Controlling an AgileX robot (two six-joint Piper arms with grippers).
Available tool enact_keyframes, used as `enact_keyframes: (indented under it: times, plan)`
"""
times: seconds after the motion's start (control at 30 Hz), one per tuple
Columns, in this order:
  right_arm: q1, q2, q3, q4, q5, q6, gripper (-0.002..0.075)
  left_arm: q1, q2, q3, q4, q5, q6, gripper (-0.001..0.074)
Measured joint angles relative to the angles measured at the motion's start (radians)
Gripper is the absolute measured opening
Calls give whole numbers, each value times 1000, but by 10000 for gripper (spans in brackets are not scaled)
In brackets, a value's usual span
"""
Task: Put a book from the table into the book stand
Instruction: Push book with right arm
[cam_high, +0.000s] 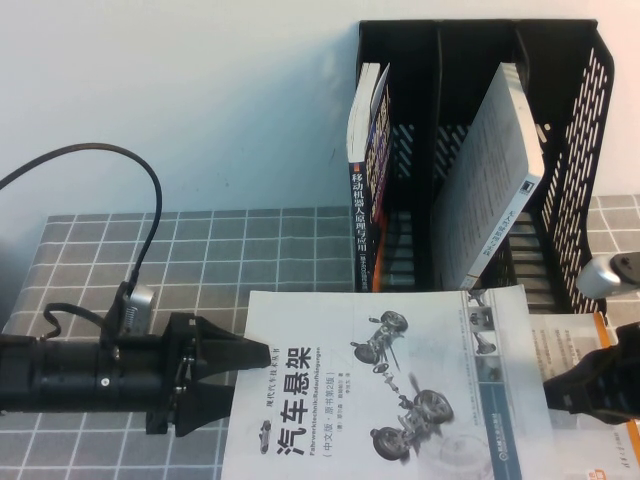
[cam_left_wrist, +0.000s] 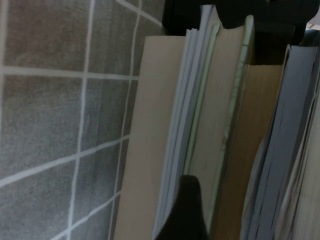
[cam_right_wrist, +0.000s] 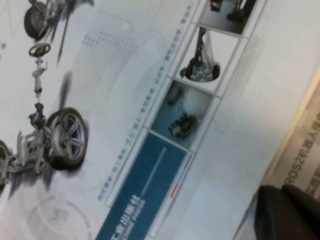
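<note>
The book (cam_high: 375, 392) should come free by itself when I lift, and it should leave the pile beneath lying flat, because separate page edges (cam_left_wrist: 215, 105) show in the stack.
The book (cam_high: 400, 400), white with black Chinese title and suspension pictures, lies flat on top of a stack of other books at the front middle. My left gripper (cam_high: 258, 365) is at its left edge, open, with one jaw over the cover and one below. In the left wrist view one dark finger (cam_left_wrist: 185, 210) shows against the page edges (cam_left_wrist: 220, 100). My right gripper (cam_high: 555, 388) is shut, its tip at the book's right edge. In the right wrist view it (cam_right_wrist: 287, 212) sits beside the cover (cam_right_wrist: 125, 100). The black book stand (cam_high: 590, 120) stands at the back right.
A dark-spined book (cam_high: 365, 200) stands in the stand's left slot. A white book (cam_high: 490, 180) leans across its middle. The ROS2 book (cam_high: 570, 340) lies partly under the task book's right side, also in the right wrist view (cam_right_wrist: 300, 160). A black cable (cam_high: 150, 200) loops at left.
</note>
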Motion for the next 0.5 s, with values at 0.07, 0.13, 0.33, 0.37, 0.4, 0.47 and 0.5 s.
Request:
enact_keyframes:
  times: [0.07,0.13,0.33,0.37,0.4,0.47,0.5]
  plan:
    - [0,2,0,9,-2,-13,-3,-3,0,0,-4,0,1,549]
    - [0,2,0,13,-6,-17,-3,-5,0,0,-4,0,2,540]
    - [0,2,0,37,-12,-23,-3,-5,0,-2,-4,0,2,437]
    - [0,2,0,39,-12,-23,-3,-5,0,-2,-4,0,2,424]
    - [0,4,0,39,-12,-23,-3,-5,0,-2,-4,0,2,417]
    - [0,12,0,44,-12,-23,-3,-5,0,-2,-4,0,2,409]
    - [0,21,0,49,-12,-23,-3,-5,0,-2,-4,0,2,406]
